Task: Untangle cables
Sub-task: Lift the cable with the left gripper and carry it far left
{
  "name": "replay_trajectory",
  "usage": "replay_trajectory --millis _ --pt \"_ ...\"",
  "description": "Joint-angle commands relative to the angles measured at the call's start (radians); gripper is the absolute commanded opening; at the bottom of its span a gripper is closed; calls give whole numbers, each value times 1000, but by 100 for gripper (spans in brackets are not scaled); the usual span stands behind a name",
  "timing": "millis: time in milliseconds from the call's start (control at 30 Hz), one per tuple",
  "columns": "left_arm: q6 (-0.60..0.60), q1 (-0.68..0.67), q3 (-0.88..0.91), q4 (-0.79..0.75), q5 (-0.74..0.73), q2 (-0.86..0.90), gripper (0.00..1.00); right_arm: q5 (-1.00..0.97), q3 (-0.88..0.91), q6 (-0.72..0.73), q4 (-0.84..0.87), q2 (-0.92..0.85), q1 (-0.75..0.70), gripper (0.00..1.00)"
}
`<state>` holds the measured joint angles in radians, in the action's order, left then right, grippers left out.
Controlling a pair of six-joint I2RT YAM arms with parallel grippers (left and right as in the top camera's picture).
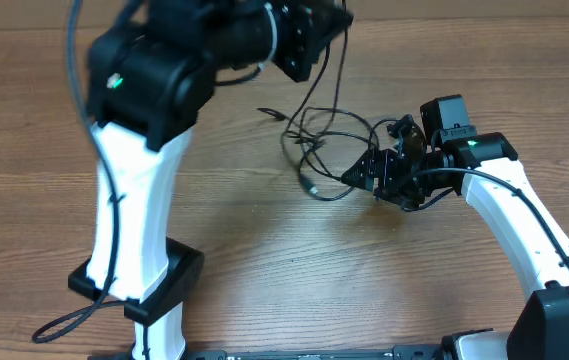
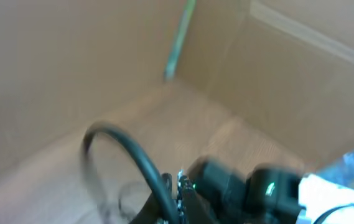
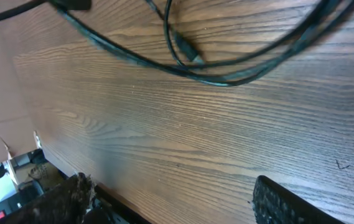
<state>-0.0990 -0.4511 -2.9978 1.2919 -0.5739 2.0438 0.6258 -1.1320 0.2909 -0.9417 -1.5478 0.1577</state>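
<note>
My left gripper should swing away and put its cable down on the clear wood apart (image 1: 26,195), because the parts of the cable from that gripper hang down into the tangle's loops (image 1: 314,137).
The thin black cables (image 1: 329,140) lie in a loose tangle on the wooden table, with a small plug (image 1: 309,186) at the near edge. Two strands rise from the tangle to my left gripper (image 1: 329,28), which is lifted high and looks shut on a cable. In the blurred left wrist view that cable (image 2: 133,152) curves up from the jaws (image 2: 170,214). My right gripper (image 1: 366,176) sits low at the tangle's right edge, open and empty. In the right wrist view its fingers (image 3: 177,202) are wide apart over bare wood, with cable loops (image 3: 226,78) and a plug (image 3: 189,55) beyond them.
The left arm's white column and black base (image 1: 139,280) stand at the front left, with a thick black arm cable (image 1: 64,322) looping beside it. The right arm (image 1: 524,230) reaches in from the front right. Cardboard walls (image 2: 71,62) stand behind the table.
</note>
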Motion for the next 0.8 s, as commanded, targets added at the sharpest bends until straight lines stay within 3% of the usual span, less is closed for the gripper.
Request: replay_trajectory --millis 0,267,433,600,633,767 --pt "-69 31 -142 -82 -20 -24 4 19 -13 -11 6 -3 -1 81" --pt "-160 157 -144 -268 69 -110 4 -24 -13 -11 -6 -3 -1 81" --pt "-148 216 -143 -165 242 -119 4 -30 -13 -11 -10 -3 -1 81" --pt "-129 223 -116 70 588 -78 4 -30 -13 -11 -11 -3 -1 81" --pt "-138 223 -95 157 796 -51 4 -30 -13 -11 -13 -3 -1 81" --pt "-274 230 -35 274 1200 -5 4 -30 -13 -11 -19 -3 -1 81"
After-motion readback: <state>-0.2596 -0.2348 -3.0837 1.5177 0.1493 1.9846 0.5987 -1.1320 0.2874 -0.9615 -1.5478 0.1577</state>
